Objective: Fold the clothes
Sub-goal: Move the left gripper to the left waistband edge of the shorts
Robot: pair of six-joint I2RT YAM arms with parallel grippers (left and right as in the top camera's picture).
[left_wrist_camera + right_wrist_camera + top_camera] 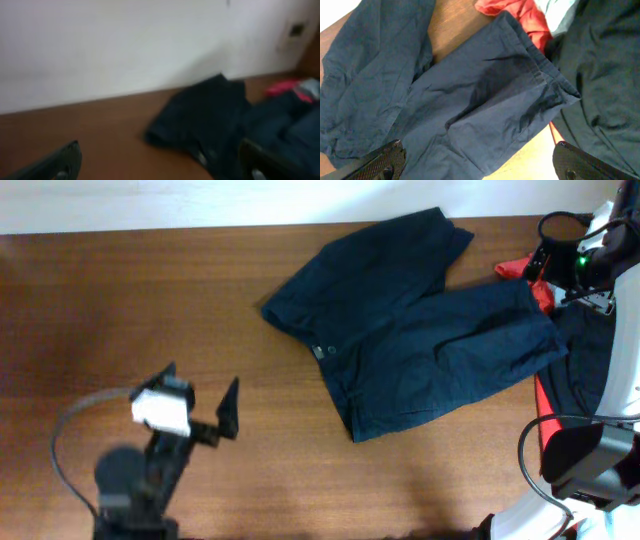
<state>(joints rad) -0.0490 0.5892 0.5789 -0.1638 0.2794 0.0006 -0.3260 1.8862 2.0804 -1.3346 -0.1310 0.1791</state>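
Note:
The shorts are lying crooked, with a leg hem (pixel 537 302) up against the red garment. My left gripper should pull the far waistband corner (pixel 272 311) away from the red garment before the folding starts.
The dark navy-blue shorts (pixel 400 330) lie spread flat and wrinkled on the wooden table, waistband toward the lower left and both legs toward the upper right. They also show in the left wrist view (pixel 210 120) and the right wrist view (pixel 470 100). My left gripper (pixel 203 377) is open and empty over bare table, to the left of the shorts and apart from them (pixel 160 170). My right gripper (pixel 545 265) is open and empty, hovering above the hem of the right-hand leg (pixel 480 170).
A red garment (pixel 520 270) lies just beyond the leg hem at the table's right edge (pixel 520 15). A larger black garment (pixel 590 350) lies beside it (pixel 605 65). A white wall runs along the table's back edge.

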